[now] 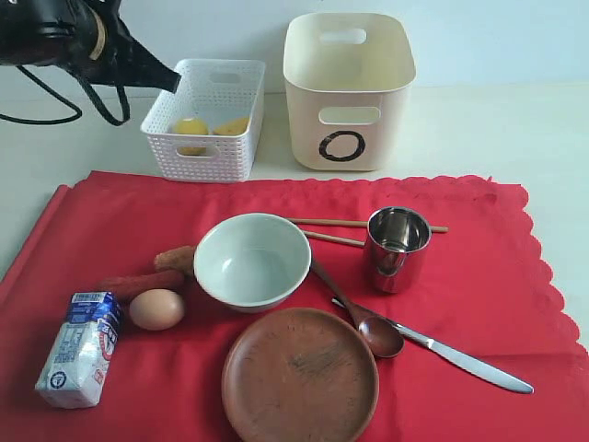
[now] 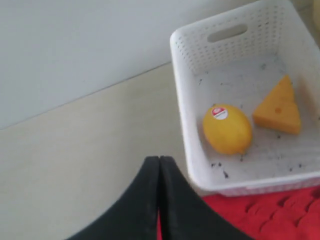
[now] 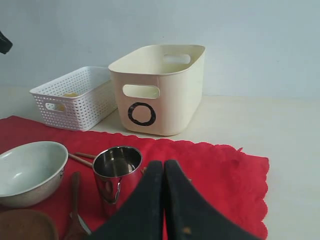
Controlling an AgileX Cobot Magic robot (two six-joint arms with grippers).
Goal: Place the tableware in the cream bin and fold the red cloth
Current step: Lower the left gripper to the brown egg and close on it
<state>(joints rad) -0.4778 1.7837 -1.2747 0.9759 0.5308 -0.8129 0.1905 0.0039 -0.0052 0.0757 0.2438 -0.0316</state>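
I should go down next toward the egg until my fingers open over its sides, because the egg's top [image 1: 156, 298] is open to my empty left gripper.
The red cloth [image 1: 479, 276] lies spread flat with the tableware on it: pale green-white bowl [image 1: 251, 261], wooden plate [image 1: 300, 375], steel cup [image 1: 398, 247], two chopsticks [image 1: 336, 223], brown spoon [image 1: 368, 327] and silver knife [image 1: 469, 361]. Behind the cloth stands the cream bin [image 1: 348, 87] with its black "O". My left gripper [image 1: 170, 81] hovers shut and empty by the left rim of the white lattice basket [image 1: 207, 115]. In the right wrist view my right gripper [image 3: 164, 165] is shut and empty, near the steel cup [image 3: 116, 172]; it is outside the exterior view.
The lattice basket [image 2: 280, 165] holds a lemon [image 2: 227, 129] and a cheese wedge [image 2: 280, 107]. On the cloth's left lie a milk carton [image 1: 81, 348], an egg [image 1: 155, 309], a sausage and a piece of fried chicken [image 1: 143, 282]. Bare pale table surrounds the cloth.
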